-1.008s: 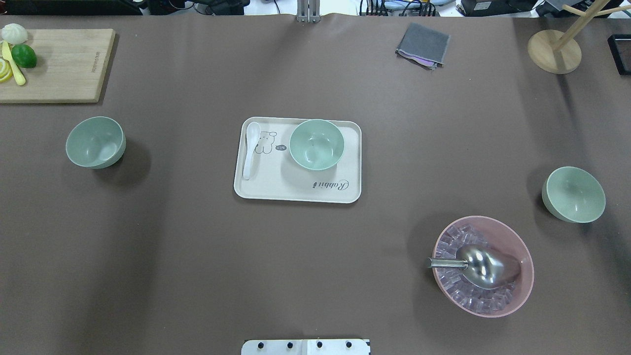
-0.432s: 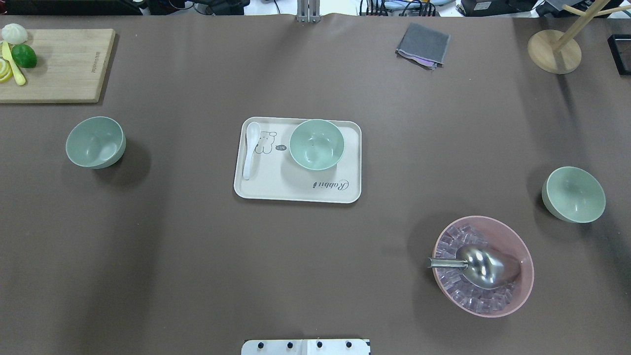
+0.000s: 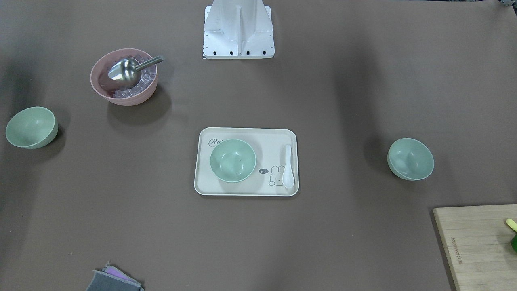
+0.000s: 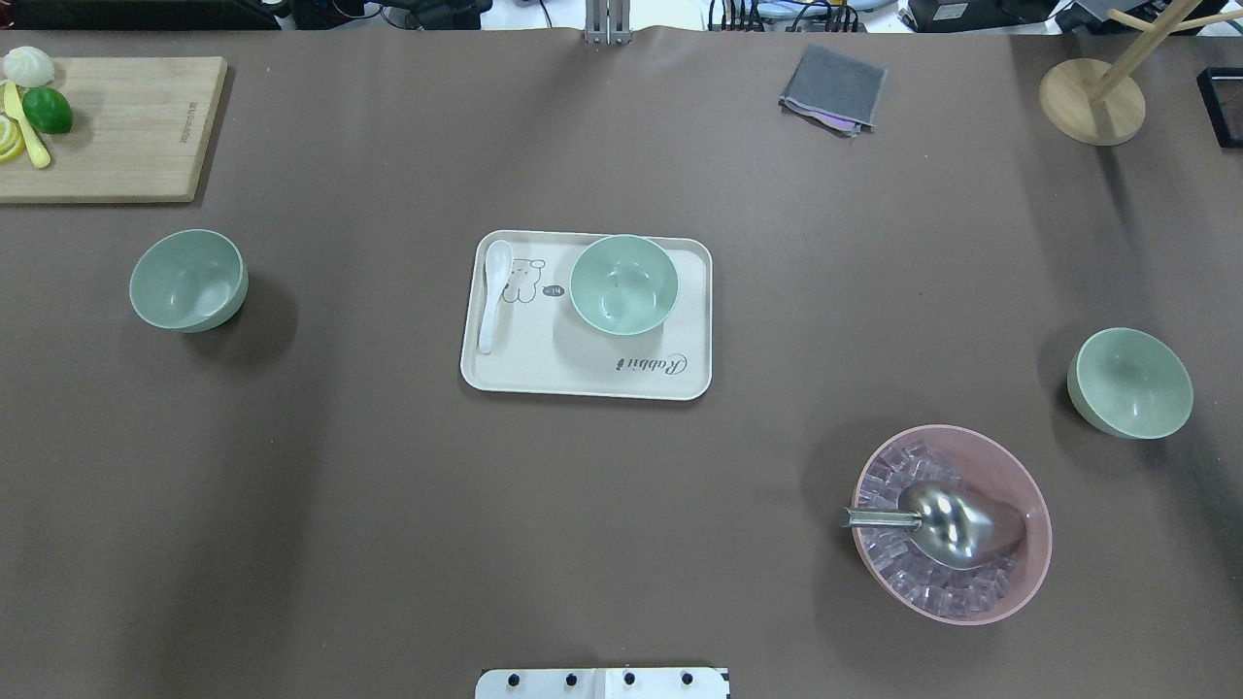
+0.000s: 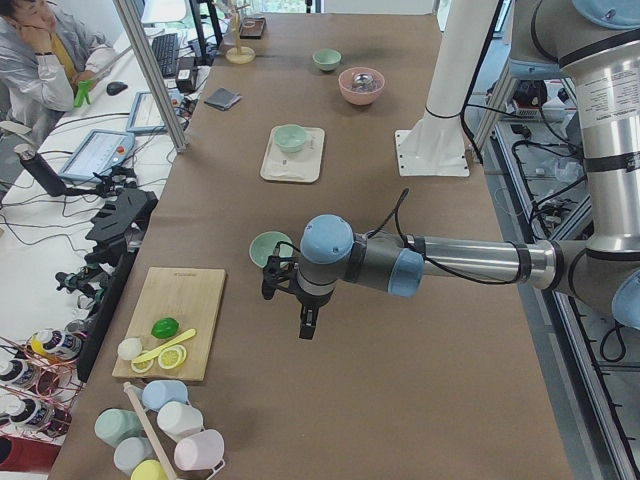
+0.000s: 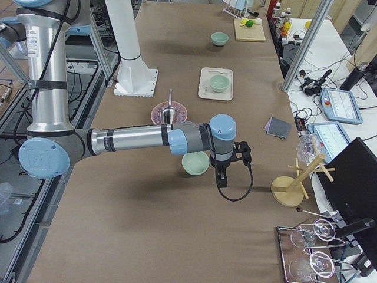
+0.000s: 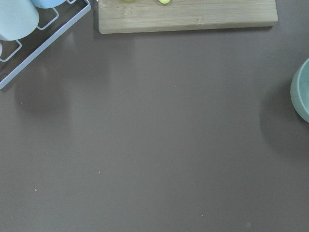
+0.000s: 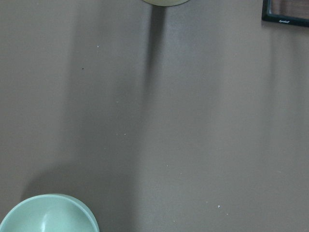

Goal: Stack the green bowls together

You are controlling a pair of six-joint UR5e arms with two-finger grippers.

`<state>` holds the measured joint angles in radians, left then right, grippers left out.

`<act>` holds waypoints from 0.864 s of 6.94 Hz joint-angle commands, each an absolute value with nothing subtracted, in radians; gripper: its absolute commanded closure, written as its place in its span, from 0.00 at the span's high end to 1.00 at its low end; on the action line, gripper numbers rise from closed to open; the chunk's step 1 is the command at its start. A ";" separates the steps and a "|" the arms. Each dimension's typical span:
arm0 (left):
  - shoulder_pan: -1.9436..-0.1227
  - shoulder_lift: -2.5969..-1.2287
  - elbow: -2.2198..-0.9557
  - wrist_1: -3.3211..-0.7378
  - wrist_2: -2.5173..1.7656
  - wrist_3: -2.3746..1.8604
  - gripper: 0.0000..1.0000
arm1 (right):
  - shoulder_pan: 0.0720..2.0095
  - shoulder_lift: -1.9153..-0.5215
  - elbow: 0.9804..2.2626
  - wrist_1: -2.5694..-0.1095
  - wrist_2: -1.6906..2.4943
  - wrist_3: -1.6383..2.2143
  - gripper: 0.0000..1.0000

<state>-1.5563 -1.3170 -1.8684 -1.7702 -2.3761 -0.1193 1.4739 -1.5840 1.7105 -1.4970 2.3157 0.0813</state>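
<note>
My right gripper will lower the bowl [image 3: 32, 127] beside it, and that bowl will nest deep, because the bowl on the cream tray [image 3: 233, 160] is empty and flared.
Three pale green bowls sit apart. One [image 4: 187, 280] is on the table at the left, one [image 4: 622, 284] on the cream tray [image 4: 583, 374] in the middle, one [image 4: 1130, 382] at the right. My left gripper [image 5: 290, 300] hangs well to the left of the left bowl [image 5: 266, 246], clear of the cutting board. My right gripper [image 6: 227, 170] hangs just beside the right bowl [image 6: 195, 163]. Neither gripper shows in the overhead or front views, and no fingers show in the wrist views. I cannot tell whether either is open or shut. Bowl edges show in the left wrist view [image 7: 302, 92] and the right wrist view [image 8: 48, 215].
A pink bowl [image 4: 1010, 466] of ice cubes with a metal scoop [image 4: 947, 524] stands near the right bowl. A white spoon [image 4: 495, 291] lies on the tray. A cutting board [image 4: 117, 126] with fruit, a grey cloth [image 4: 833, 89] and a wooden stand [image 4: 1091, 101] lie at the far edge.
</note>
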 commanded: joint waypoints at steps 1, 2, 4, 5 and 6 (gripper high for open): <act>-1.551 -1.316 -1.867 -1.770 -2.376 -0.120 0.98 | 1.384 -1.615 1.715 -1.453 2.342 0.189 0.98; -1.551 -1.315 -1.867 -1.764 -2.381 -0.121 0.98 | 1.302 -1.656 1.706 -1.324 2.330 0.306 0.96; -1.551 -1.310 -1.853 -1.758 -2.425 -0.121 0.98 | 1.197 -1.674 1.640 -1.169 2.295 0.429 0.94; -1.551 -1.307 -1.847 -1.766 -2.425 -0.120 0.98 | 1.174 -1.672 1.590 -1.125 2.293 0.430 0.94; -1.551 -1.307 -1.847 -1.769 -2.425 -0.120 0.98 | 1.164 -1.669 1.551 -1.077 2.296 0.433 0.94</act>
